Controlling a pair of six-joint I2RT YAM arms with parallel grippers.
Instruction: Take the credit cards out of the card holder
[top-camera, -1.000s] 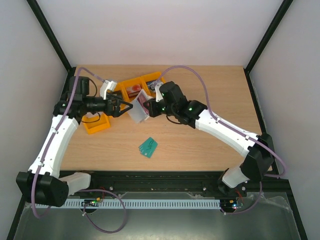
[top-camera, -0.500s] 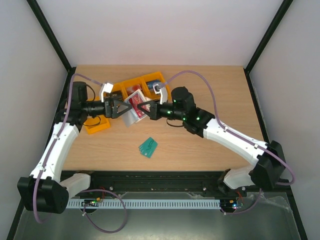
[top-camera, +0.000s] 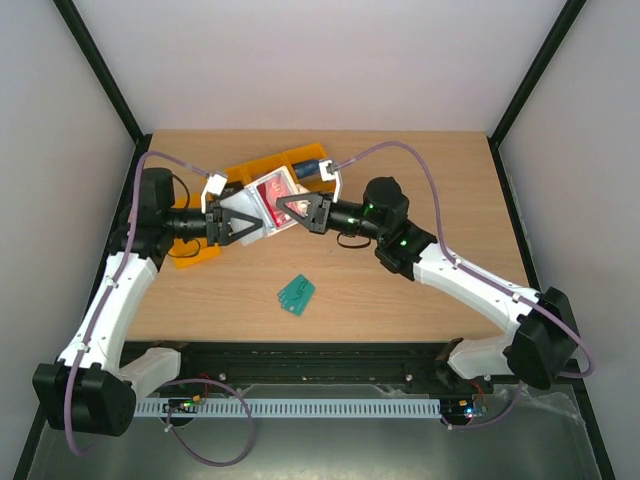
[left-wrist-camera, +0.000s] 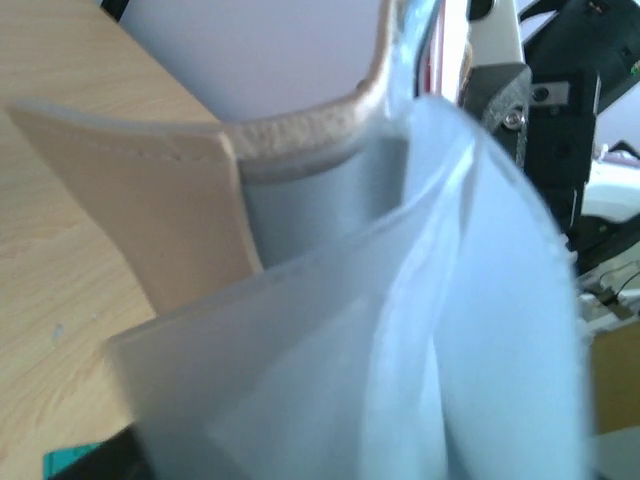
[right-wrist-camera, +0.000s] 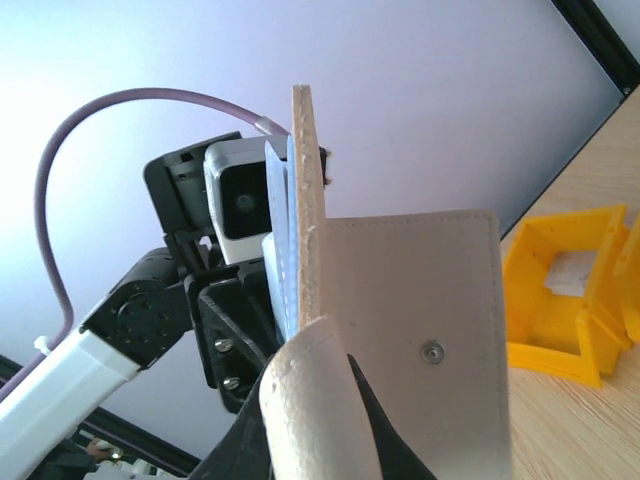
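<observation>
My left gripper is closing on the clear pockets (top-camera: 243, 207), short of the dark red credit card (top-camera: 272, 196). It should open, move back and close farther in, at the card.
The card holder (top-camera: 258, 212), beige outside and pale blue-grey inside, hangs in the air between my two grippers, over the left middle of the table. A dark red credit card (top-camera: 272, 191) shows in its upward face. My right gripper (top-camera: 288, 209) is shut on the holder's beige tab (right-wrist-camera: 318, 405), and the snap flap (right-wrist-camera: 420, 320) stands up in front of that camera. My left gripper (top-camera: 243, 226) meets the holder's left edge. In the left wrist view the clear pockets (left-wrist-camera: 400, 330) and a beige flap (left-wrist-camera: 150, 190) fill the frame and hide the fingers.
Yellow bins stand behind and beside the holder: one at the left (top-camera: 190, 252), a row at the back (top-camera: 290, 162), one also in the right wrist view (right-wrist-camera: 570, 290). A flat green item (top-camera: 296, 293) lies on the wooden table (top-camera: 420, 170) nearer the front.
The right arm has lifted and turned the holder, so the red card faces up. The left gripper has closed in on the holder's left edge, and its jaws stand narrower.
</observation>
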